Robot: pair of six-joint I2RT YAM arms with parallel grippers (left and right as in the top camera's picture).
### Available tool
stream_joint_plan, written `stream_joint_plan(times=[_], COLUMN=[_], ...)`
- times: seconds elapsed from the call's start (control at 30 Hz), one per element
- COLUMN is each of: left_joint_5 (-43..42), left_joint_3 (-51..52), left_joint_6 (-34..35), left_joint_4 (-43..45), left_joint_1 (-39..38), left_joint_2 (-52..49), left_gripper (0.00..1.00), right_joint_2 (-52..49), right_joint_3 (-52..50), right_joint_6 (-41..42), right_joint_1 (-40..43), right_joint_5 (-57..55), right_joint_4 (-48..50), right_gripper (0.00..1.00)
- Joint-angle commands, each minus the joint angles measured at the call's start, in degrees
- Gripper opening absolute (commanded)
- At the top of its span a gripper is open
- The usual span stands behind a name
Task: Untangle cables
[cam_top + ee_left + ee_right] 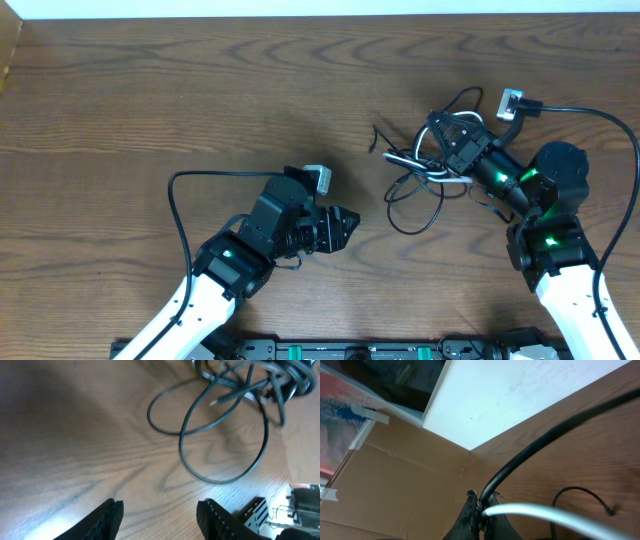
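My right gripper alone is holding the tangle (425,178), which hangs loose. My left gripper should grip the bundled loops (402,159) tightly before my right gripper pulls the white cable away.
The cables (418,178) hang tangled above the wooden table right of centre, held up by my right gripper: thin black loops and one white cable (428,166). My right gripper (437,133) sits over the top of the tangle. In the right wrist view it (481,506) is shut on a black cable (545,440) and the white cable (560,512) together. My left gripper (345,228) hovers to the left of the tangle, open and apart from it. The left wrist view shows its fingers (114,512) spread with bare wood between them, and black cable loops (220,435) lying ahead.
A cardboard box (8,50) stands at the far left edge, with a white wall strip (320,8) along the back. The arms' thicker black wires (180,200) arc over the table. The robot base rail (350,350) runs along the front edge.
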State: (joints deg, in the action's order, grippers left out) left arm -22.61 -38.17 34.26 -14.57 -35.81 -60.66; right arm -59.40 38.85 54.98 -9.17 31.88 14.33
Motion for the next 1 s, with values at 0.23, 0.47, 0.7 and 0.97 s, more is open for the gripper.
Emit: stream_joint_plan(times=[0.23,0.47,0.7,0.97], left_joint_5=[-0.7,3.0,5.1,5.2], left_joint_3=[0.4,0.4,0.4,0.4], left_joint_6=[6.2,14.5,29.9,44.8], left_joint_4=[6.0,9.1,11.5,17.6], left_joint_1=[-0.2,-0.2,-0.3,-2.3], left_joint_2=[-0.3,-0.7,-3.7,-6.0], left_gripper=[0.75,0.81,0.94,0.94], right_joint_2=[0.8,0.8,0.8,0.8], right_joint_3=[1.2,1.2,1.2,1.2], right_joint_6=[0.7,-0.4,-5.2,-11.1], right_joint_1=[0.1,-0.1,-2.6,-4.3], right_joint_5=[3.9,6.3,6.2,6.9], right_joint_4=[-0.9,-1.7,-1.7,-1.2], right_gripper=[0.01,0.01,0.01,0.01])
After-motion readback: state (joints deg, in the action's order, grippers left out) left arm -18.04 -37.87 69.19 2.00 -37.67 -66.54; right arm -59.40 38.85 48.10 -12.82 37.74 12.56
